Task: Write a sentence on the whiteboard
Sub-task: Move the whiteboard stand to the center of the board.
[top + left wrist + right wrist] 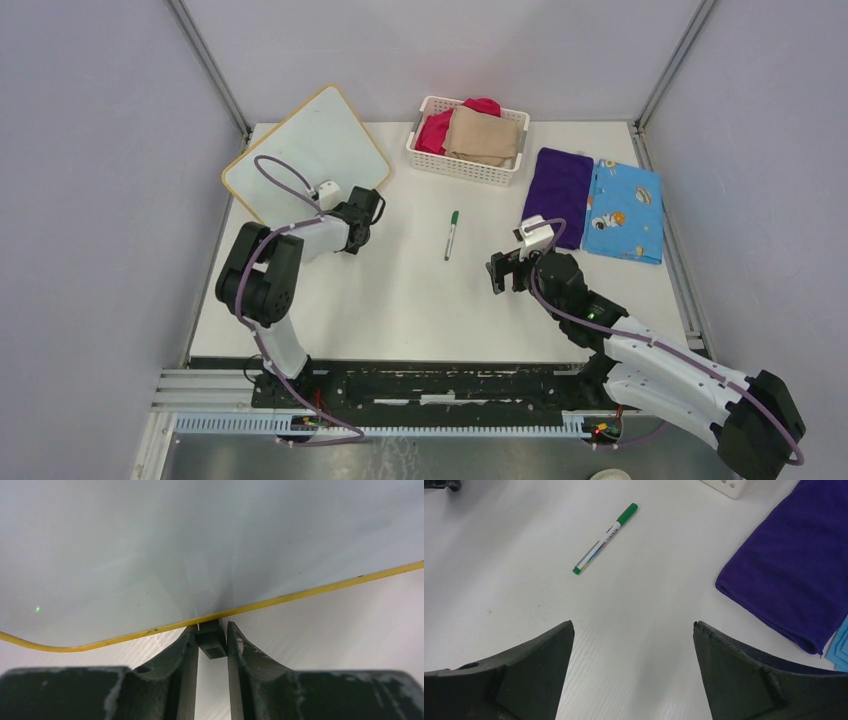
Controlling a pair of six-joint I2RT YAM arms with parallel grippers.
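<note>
The black foot (212, 641) is in my left gripper and the way to the marker (452, 235) is clear, so I should go on pulling the whiteboard before its rim gets close to the marker.
The whiteboard (305, 150) with its yellow frame lies at the back left, one corner past the table's left edge. No sentence shows on its white face (150, 545). My left gripper (372, 212) is at the board's near right edge, its jaws (212, 626) shut on a small black foot (212, 642) under the yellow rim. A white marker with a green cap (452, 234) lies loose mid-table, and also shows ahead of the right fingers (605, 538). My right gripper (505, 272) hovers open and empty (633, 624), to the right of the marker.
A white slotted basket (440, 162) holding pink and tan cloths stands at the back centre. A folded purple towel (558, 183) and a blue patterned cloth (624, 210) lie at the right. The towel's edge (789, 555) is close to the right gripper.
</note>
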